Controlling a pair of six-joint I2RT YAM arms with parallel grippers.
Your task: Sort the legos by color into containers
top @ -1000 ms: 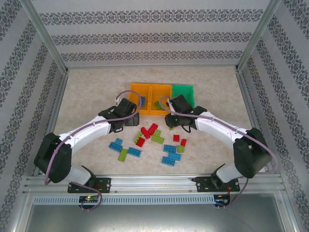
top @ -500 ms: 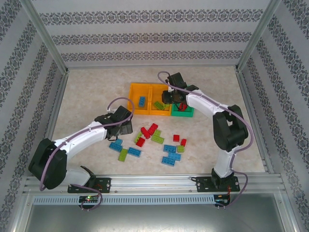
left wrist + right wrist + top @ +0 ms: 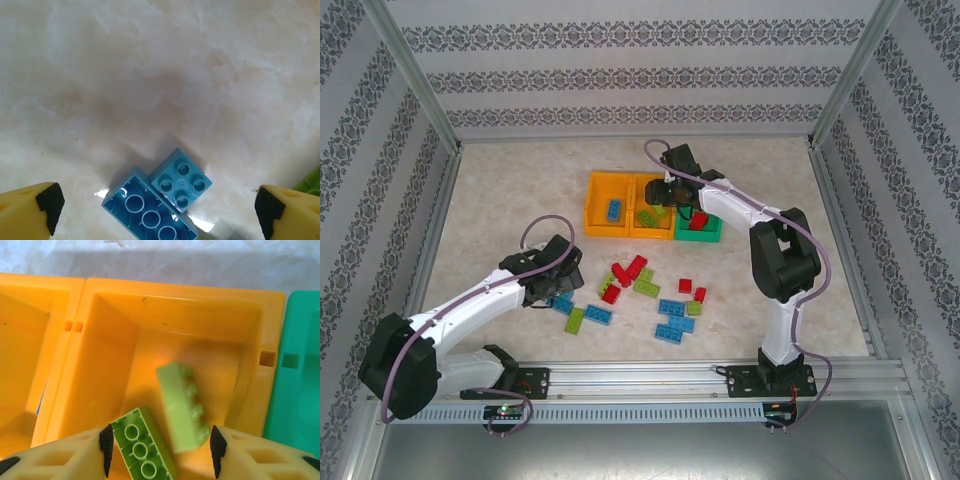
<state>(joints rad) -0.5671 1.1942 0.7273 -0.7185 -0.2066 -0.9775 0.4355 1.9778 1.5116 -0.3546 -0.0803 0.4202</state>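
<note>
The upturned long blue lego lies at a slant under the robot's left gripper, against the square blue lego (image 3: 167,194), so that gripper should turn to straddle the long lego's sides (image 3: 150,212).
My right gripper (image 3: 161,450) hangs open over the middle orange container (image 3: 175,287). Two lime legos lie below it: one blurred, studs to the right (image 3: 182,407), and one upside down (image 3: 142,450) close to the left pad. Neither is gripped. From above, this gripper (image 3: 665,200) sits at the row of containers: left orange (image 3: 592,205) holding a blue lego (image 3: 614,209), middle orange (image 3: 636,205), and green (image 3: 712,188) with a red lego (image 3: 698,221). My left gripper (image 3: 157,207) is wide open just above two blue legos on the table, a square one (image 3: 181,179) and an upturned long one (image 3: 150,215).
Loose legos lie on the marble table in front of the containers: red ones (image 3: 625,272), lime ones (image 3: 647,283) and blue ones (image 3: 670,320). A lime lego edge (image 3: 312,182) shows beside my left gripper's right finger. Patterned walls and metal posts ring the table.
The right arm swung level from just in front of the containers to over the middle orange container and its jaws opened, dropping a lime lego. The left arm pulled back from the containers to the blue legos.
</note>
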